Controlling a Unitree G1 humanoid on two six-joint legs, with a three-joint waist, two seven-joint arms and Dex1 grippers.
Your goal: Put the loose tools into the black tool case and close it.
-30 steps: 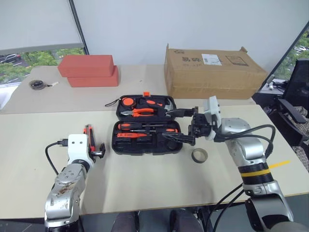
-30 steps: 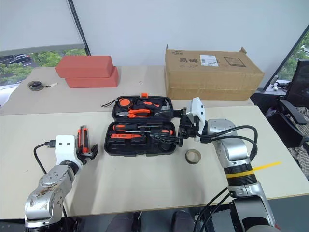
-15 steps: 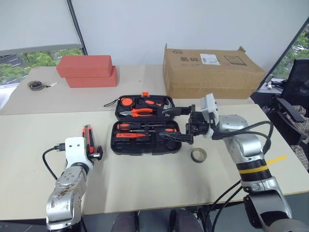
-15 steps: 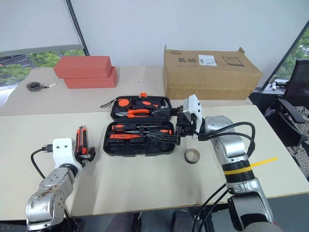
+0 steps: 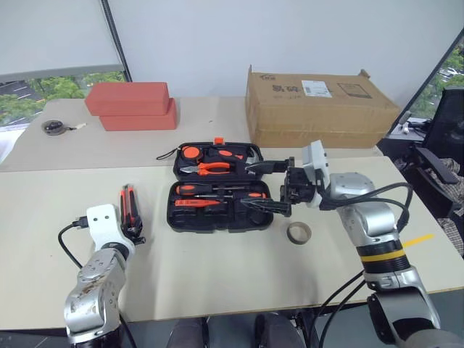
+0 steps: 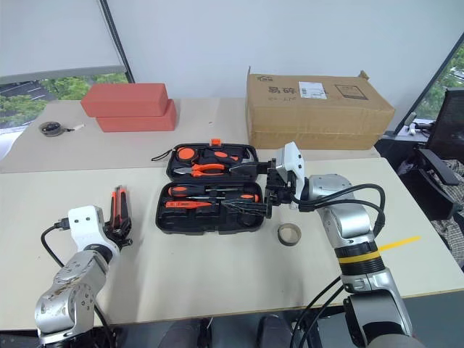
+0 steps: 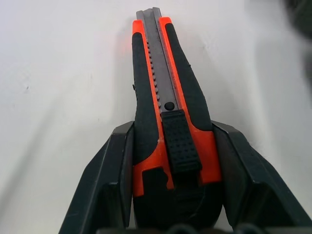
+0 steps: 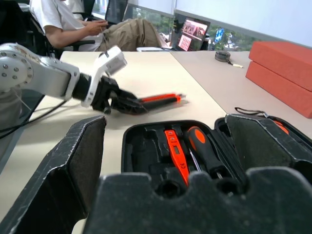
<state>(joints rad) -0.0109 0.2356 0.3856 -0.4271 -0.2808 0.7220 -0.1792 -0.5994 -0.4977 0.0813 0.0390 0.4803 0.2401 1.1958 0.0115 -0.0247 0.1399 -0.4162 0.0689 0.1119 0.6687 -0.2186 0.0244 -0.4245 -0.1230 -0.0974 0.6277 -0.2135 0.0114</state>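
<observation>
The utility knife [image 5: 129, 203] points across the length of the tool case, so the robot's left gripper should first turn it lengthwise and then lay it along the tool case's near edge [image 5: 206, 220].
The black tool case [image 5: 220, 220] lies open in the middle of the table, with orange-and-black screwdrivers [image 5: 217, 190] in the near half. Left of it is the orange-black utility knife [image 5: 128, 203], and my left gripper [image 5: 135, 230] is shut on its near end. In the left wrist view both black fingers [image 7: 116, 180] press the knife [image 7: 158, 92] from either side. My right gripper [image 5: 246, 187] stands open and level over the case's right end, pointing left, with nothing between its fingers. The small tape roll [image 5: 299, 232] lies on the table right of the case.
Two stacked red boxes [image 5: 134, 106] and a round tape measure [image 5: 54, 127] sit at the back left, and a cardboard box [image 5: 319, 105] stands behind the case. Pliers [image 5: 210, 168] rest in the case's far half. A seated person [image 8: 73, 22] is beyond the table.
My left gripper's fingers have closed onto the utility knife and the wrist has rolled a little. The right arm has stayed still.
</observation>
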